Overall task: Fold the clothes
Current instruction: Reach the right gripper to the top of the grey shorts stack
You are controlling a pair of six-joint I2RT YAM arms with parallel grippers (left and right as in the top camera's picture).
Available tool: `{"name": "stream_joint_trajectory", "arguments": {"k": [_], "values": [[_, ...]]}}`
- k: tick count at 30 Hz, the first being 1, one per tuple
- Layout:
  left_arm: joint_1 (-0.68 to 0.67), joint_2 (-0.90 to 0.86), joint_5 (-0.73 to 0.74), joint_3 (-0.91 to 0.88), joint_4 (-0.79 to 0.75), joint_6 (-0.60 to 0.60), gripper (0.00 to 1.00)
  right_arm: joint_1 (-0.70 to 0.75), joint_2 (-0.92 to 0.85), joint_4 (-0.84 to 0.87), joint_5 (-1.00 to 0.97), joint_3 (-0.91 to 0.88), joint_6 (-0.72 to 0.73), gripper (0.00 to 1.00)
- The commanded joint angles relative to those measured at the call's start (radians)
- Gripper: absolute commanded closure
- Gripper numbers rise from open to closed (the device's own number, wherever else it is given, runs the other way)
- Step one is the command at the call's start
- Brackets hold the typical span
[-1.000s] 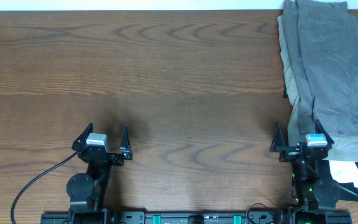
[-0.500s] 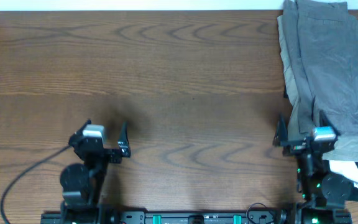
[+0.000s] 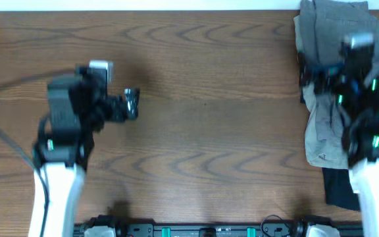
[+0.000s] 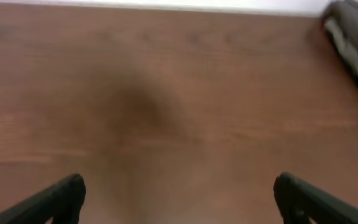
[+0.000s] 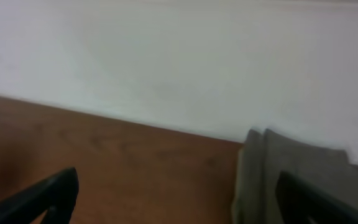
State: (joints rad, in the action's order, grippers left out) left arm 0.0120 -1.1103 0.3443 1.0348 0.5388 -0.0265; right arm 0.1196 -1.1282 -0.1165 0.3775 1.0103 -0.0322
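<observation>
The grey shorts [image 3: 334,21] are free on top of the pile, so my right gripper should keep moving toward their far end [image 3: 324,43] and draw its fingers together before it comes down to the cloth.
The clothes lie in a pile at the table's far right edge. A mid-grey pair of shorts [image 3: 331,16] is on top and a khaki-beige pair [image 3: 321,131] sticks out below and to the left. My right arm is raised over the pile, and its gripper [image 3: 311,76] is open and empty by the pile's left edge. In the right wrist view the open fingers [image 5: 179,202] frame the table and the grey shorts [image 5: 278,177]. My left gripper [image 3: 131,105] is open and empty above bare wood at the left. The left wrist view [image 4: 179,205] shows the pile [image 4: 353,31] far off.
A dark cloth [image 3: 341,187] lies at the near right, below the khaki shorts. A white wall [image 5: 179,62] runs behind the table's far edge. The wooden table [image 3: 202,99] spans the view.
Both arms have risen and reached away from the front edge. The right gripper has moved over the clothes pile, and the left gripper has moved up and out over the left of the table.
</observation>
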Motion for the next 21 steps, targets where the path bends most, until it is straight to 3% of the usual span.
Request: {"name": "stream_joint_trajectory", "arguments": {"k": [1,6,9,14,19,21], "values": [[0.003,-0.175,0.049,0.216,0.109,-0.007,0.02,-0.011,-0.198,-0.122,0.042,0.252,0.000,0.01],[0.003,-0.397,0.049,0.455,0.265,-0.060,0.02,-0.027,-0.488,-0.373,0.038,0.631,-0.167,0.01],[0.003,-0.482,0.048,0.520,0.276,-0.059,0.02,-0.035,-0.606,-0.426,0.069,0.779,-0.174,0.01],[0.003,-0.557,0.106,0.520,0.238,-0.050,0.02,-0.032,-0.692,-0.349,0.026,0.805,-0.178,0.01],[0.003,-0.596,0.123,0.520,0.238,-0.051,0.02,-0.013,-0.800,-0.247,-0.162,0.805,-0.130,0.01],[0.003,-0.604,0.123,0.519,0.238,-0.051,0.02,-0.002,-0.849,-0.218,-0.230,0.805,-0.122,0.10]]}}
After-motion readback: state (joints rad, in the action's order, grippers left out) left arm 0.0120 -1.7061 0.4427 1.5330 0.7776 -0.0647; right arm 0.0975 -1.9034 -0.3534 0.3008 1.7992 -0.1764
